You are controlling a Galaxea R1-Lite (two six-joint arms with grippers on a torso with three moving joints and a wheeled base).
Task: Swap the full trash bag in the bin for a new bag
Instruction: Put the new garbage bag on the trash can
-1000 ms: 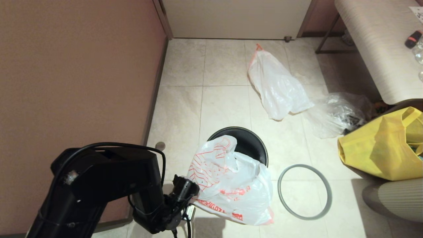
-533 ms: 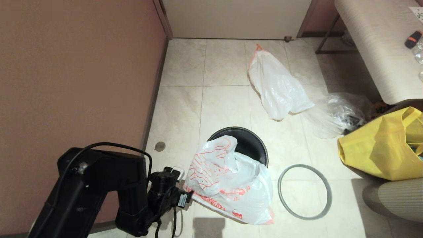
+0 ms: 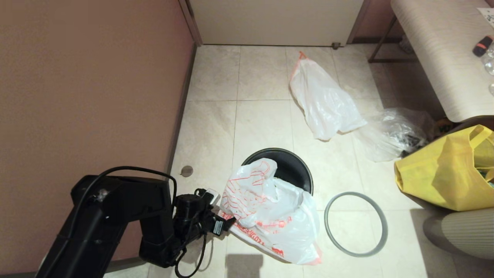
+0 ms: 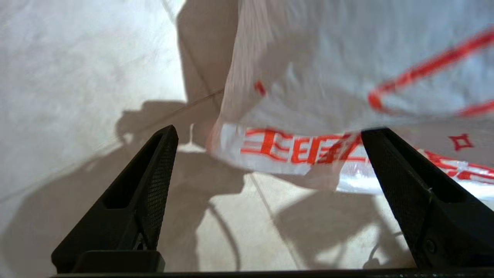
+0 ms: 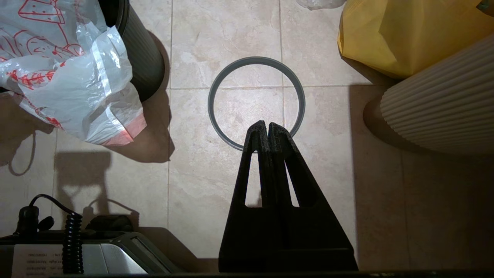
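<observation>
The printed hem (image 3: pixel 252 238) is lying loose under a slack fold, so the new bag (image 3: pixel 278 211) will hang slack and only partly open when I carry its edge over the bin.
The new bag (image 3: pixel 270 216), white with red drawings and lettering, lies draped over the near rim of the black bin (image 3: pixel 287 166) and hangs down outside it, above the floor. My left gripper (image 3: pixel 220 210) is low at the bag's left edge and open. In the left wrist view its jaws (image 4: pixel 270 131) stand wide apart, with the bag's printed hem (image 4: pixel 293 146) just beyond the tips and nothing gripped. The full trash bag (image 3: pixel 324 104) lies on the tiles farther back. The grey hoop (image 3: pixel 356 224) lies flat to the right of the bin. My right gripper (image 5: pixel 266 124) hangs shut and empty above the hoop (image 5: pixel 216 85).
A brown wall (image 3: pixel 88 77) runs close along the left. A clear crinkled bag (image 3: pixel 393 135) and a yellow tote bag (image 3: pixel 447 170) sit at the right below a bench (image 3: pixel 436 50). A ribbed cream object (image 3: pixel 463 231) stands at the near right.
My left gripper opened and pulled away leftwards from the new bag, then came back up to its left edge. The bag settled slightly. The right arm has not moved.
</observation>
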